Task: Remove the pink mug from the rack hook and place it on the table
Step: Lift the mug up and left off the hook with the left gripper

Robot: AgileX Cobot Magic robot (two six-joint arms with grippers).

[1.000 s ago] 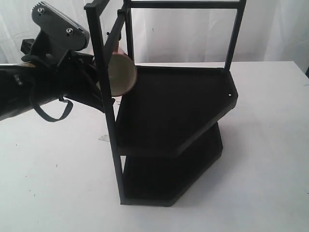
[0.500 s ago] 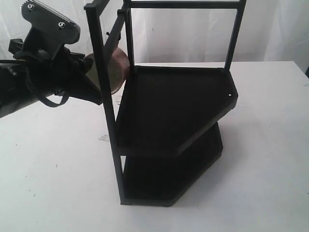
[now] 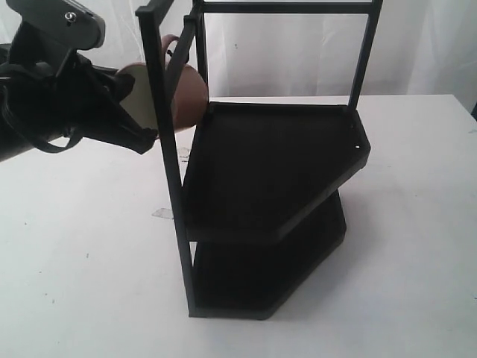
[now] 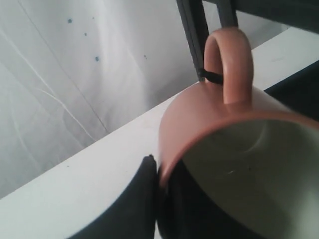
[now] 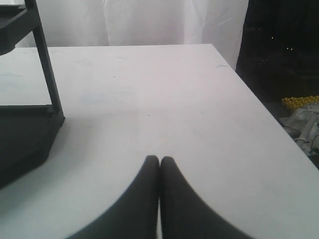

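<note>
The rack hook goes into the pink mug's handle loop, so the robot's left gripper should pull the mug up and clear of the post before it lowers the mug.
The pink mug hangs tilted beside the rack's front left post, its cream mouth turned toward my left arm. My left gripper is shut on its rim. In the left wrist view the mug fills the lower right part of the frame, and one finger sits outside the rim and one inside at the gripper. The thin rack hook reaches into the handle loop near its base. My right gripper is shut and holds nothing, low over the table. It does not show in the exterior view.
The tall black rack with two angular shelves stands mid-table. Its upright posts stand right next to the mug. A white curtain hangs behind. The table's edge runs near the right gripper, with clutter beyond it.
My left gripper has moved left and upward with the mug. The mug has slid away from the shelf toward the outer side of the post.
</note>
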